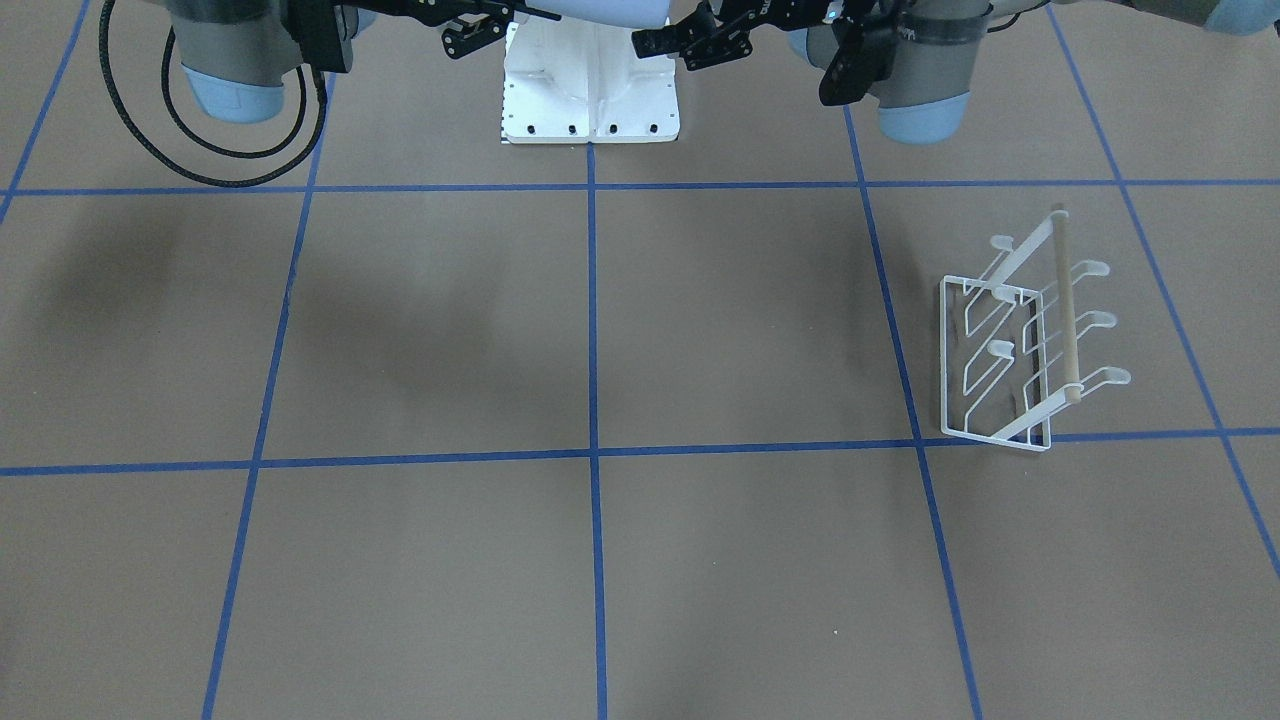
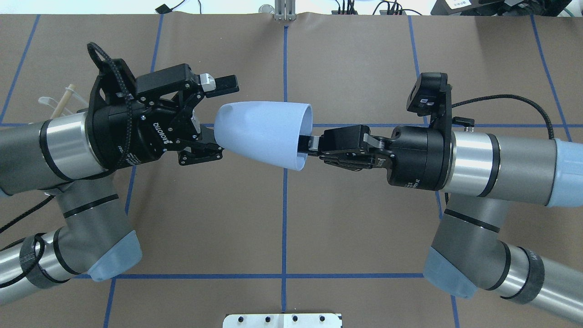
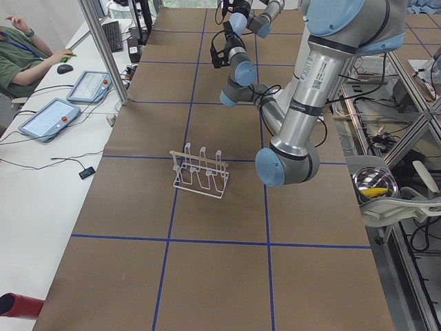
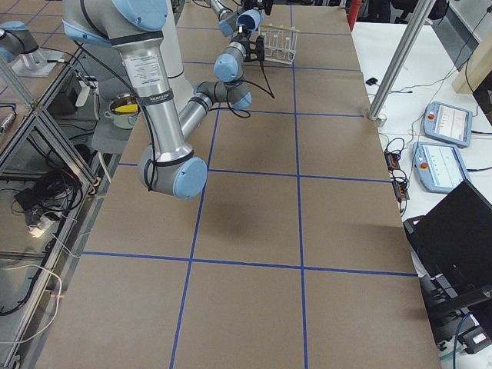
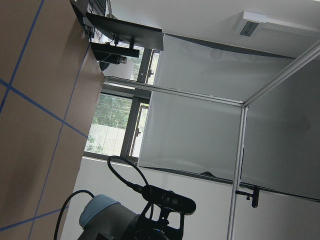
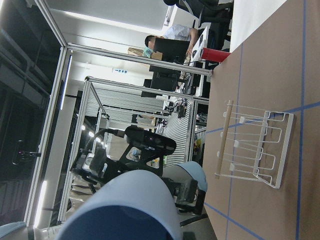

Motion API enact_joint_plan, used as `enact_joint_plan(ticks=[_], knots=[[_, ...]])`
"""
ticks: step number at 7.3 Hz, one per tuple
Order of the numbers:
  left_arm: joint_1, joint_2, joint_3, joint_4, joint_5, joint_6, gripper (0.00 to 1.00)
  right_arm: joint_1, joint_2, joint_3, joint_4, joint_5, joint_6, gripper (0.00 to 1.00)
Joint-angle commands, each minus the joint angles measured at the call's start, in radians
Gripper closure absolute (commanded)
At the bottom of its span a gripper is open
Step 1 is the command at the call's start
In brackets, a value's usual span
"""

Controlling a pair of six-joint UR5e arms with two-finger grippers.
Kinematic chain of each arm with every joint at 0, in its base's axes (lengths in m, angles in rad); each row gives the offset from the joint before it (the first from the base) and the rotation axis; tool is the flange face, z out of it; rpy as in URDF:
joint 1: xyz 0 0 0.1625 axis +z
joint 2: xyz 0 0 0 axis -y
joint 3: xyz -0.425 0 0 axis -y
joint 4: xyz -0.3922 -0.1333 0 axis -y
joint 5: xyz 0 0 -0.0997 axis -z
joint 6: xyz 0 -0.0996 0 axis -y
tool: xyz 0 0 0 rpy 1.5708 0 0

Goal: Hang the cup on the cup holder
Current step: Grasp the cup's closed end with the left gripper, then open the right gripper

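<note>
My gripper will slide the opening of the pale blue-grey cup (image 1: 618,11) over a peg, and the cup will hang tilted, base up, because the cup holder's pegs (image 1: 993,359) slant upward.
The pale blue-grey cup (image 2: 264,134) is held on its side in the air between both arms, above the table. My right gripper (image 2: 307,146) is shut on the cup's rim, one finger inside the mouth. My left gripper (image 2: 225,119) is open, its fingers above and below the cup's base, apart from it. The cup fills the bottom of the right wrist view (image 6: 125,205). The white wire cup holder (image 1: 1030,340) with its wooden rod stands on the table on my left, empty. It also shows in the right wrist view (image 6: 250,145) and is mostly hidden behind my left arm in the overhead view (image 2: 63,102).
The white robot base (image 1: 590,90) sits at the table's near edge. A black cable loop (image 1: 200,130) hangs from my right arm. An operator (image 3: 21,55) sits at a side desk with tablets. Blue tape lines cross the brown table (image 1: 420,330).
</note>
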Motion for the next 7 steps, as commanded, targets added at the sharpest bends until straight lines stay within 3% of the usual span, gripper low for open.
enact_joint_plan(ticks=[1,2,3,4,6,7], knots=[[0.004,0.005,-0.014,0.0,-0.002,-0.001,0.03,0.001,0.0,0.001,0.001,0.0,0.0,1.0],[0.007,0.005,-0.015,0.0,-0.005,-0.001,0.38,0.001,0.0,0.001,0.001,0.0,0.0,1.0],[0.022,0.01,-0.021,-0.004,-0.008,-0.012,0.99,0.001,0.009,0.003,-0.001,-0.006,0.004,0.49],[0.025,0.008,-0.032,-0.004,-0.008,-0.013,1.0,0.002,0.011,0.009,-0.001,-0.011,0.02,0.0],[0.025,0.011,-0.055,0.005,-0.029,-0.015,1.0,0.016,0.006,0.015,-0.002,-0.011,0.063,0.0],[0.015,0.013,-0.06,0.008,-0.084,-0.013,1.0,0.039,-0.006,0.014,-0.006,-0.008,0.06,0.0]])
